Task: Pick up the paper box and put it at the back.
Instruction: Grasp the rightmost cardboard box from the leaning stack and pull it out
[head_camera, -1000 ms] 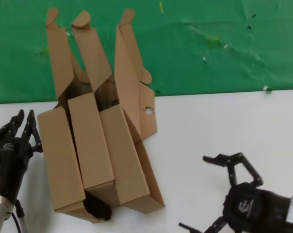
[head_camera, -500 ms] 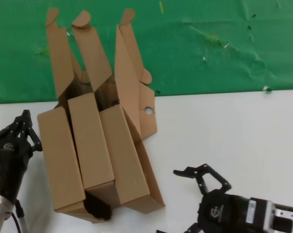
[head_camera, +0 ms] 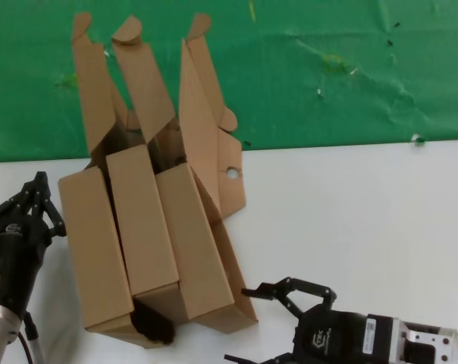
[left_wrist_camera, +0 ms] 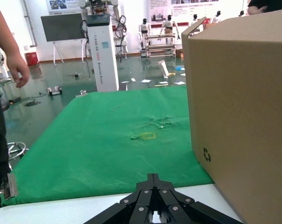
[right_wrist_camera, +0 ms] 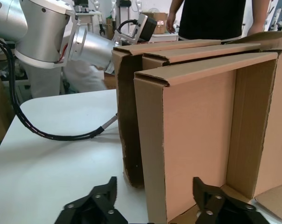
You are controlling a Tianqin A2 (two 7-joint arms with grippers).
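My gripper will bring the open lid (head_camera: 199, 117) along, still open, when it carries the paper box back, because the lid is joined to the paper box along a fold (head_camera: 205, 191).
Three brown cardboard boxes stand on edge side by side on the white table, their flaps reaching over the green cloth, the back (head_camera: 327, 76). The paper box (head_camera: 195, 243) is the rightmost one, with a small round hole (head_camera: 232, 173) in its flap. My right gripper (head_camera: 240, 324) is open at the table's front edge, right of this box's near corner. In the right wrist view the paper box's open tray (right_wrist_camera: 201, 135) faces me and its front wall edge sits between the spread fingers of the right gripper (right_wrist_camera: 155, 190), untouched. My left gripper (head_camera: 39, 189) is shut beside the leftmost box (head_camera: 92, 250).
In the left wrist view the shut left gripper (left_wrist_camera: 153, 179) points over the green cloth (left_wrist_camera: 108, 140), with the leftmost box's face (left_wrist_camera: 239, 116) close beside it. The left arm (right_wrist_camera: 47, 28) and its cable (right_wrist_camera: 61, 135) lie beyond the boxes. White table (head_camera: 365, 212) stretches right of the boxes.
My right gripper has slid left along the table's front edge until it reached the paper box's near corner, still open. The left gripper's fingers have come together. The boxes have not moved.
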